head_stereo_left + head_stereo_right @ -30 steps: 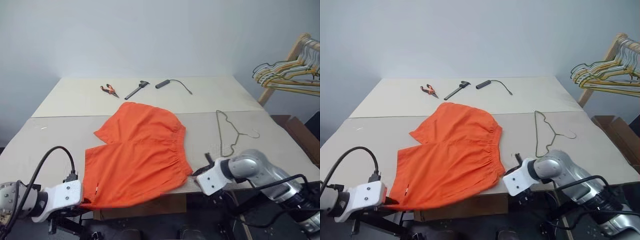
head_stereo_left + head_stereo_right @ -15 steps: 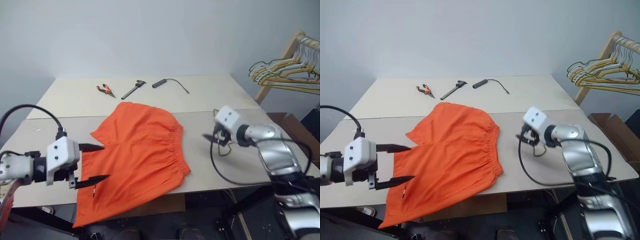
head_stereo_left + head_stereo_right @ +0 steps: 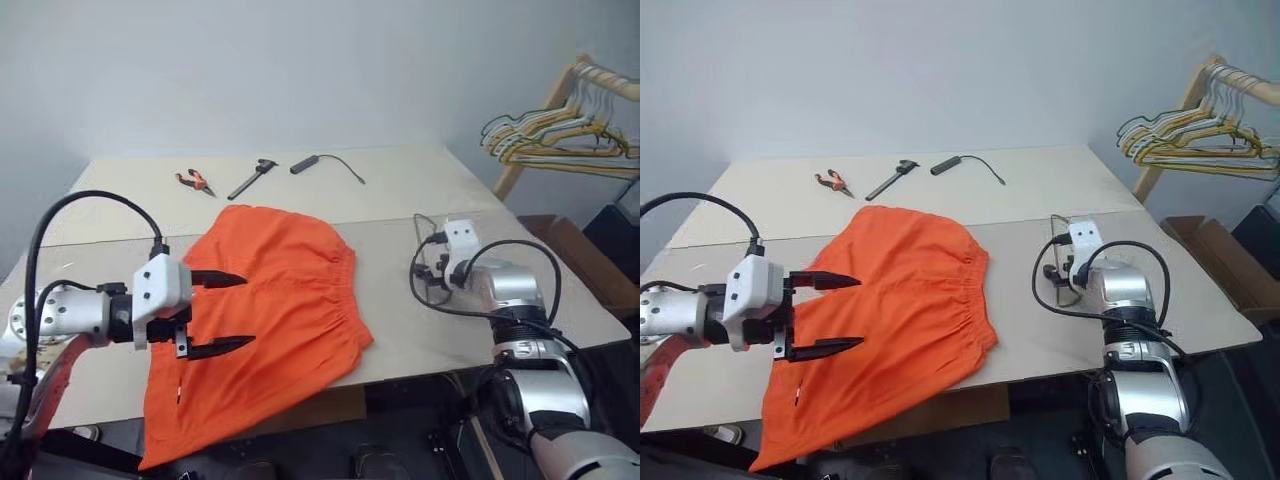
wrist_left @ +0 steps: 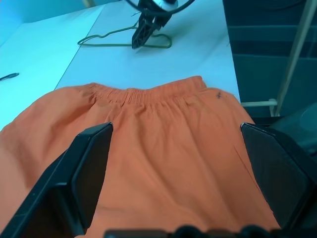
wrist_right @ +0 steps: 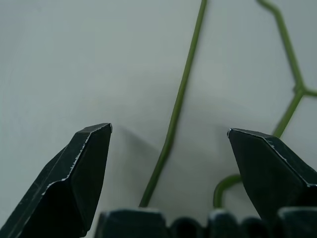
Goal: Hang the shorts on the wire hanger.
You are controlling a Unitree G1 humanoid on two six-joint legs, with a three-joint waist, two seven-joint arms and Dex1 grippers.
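I expect the wire hanger [image 5: 177,111] to stick out stiffly from my right gripper when I lift it by one end, since the wire keeps its crisp bends [image 5: 221,186].
The orange shorts [image 3: 290,290] lie flat in the middle of the table, waistband towards the right, one leg drooping over the front edge. My left gripper [image 3: 248,309] hovers open over the shorts' left half, nothing between its fingers; its wrist view looks across the fabric [image 4: 163,163]. The wire hanger [image 5: 173,119] lies on the table to the right of the shorts. My right gripper [image 3: 430,275] is just above it, open, with a run of wire showing between its fingers [image 5: 84,163]. The left wrist view shows the hanger [image 4: 114,39] under that gripper [image 4: 146,27].
At the table's back lie orange-handled pliers [image 3: 190,181], a black tool [image 3: 250,180] and a black cylinder with a thin cable [image 3: 305,163]. A wooden rack with a bunch of hangers [image 3: 550,140] stands at the far right, a cardboard box [image 3: 580,260] below it.
Both arms have come up from the table's front edge. The left gripper now hovers over the shorts, and the right has reached out over the hanger. The camera has shifted.
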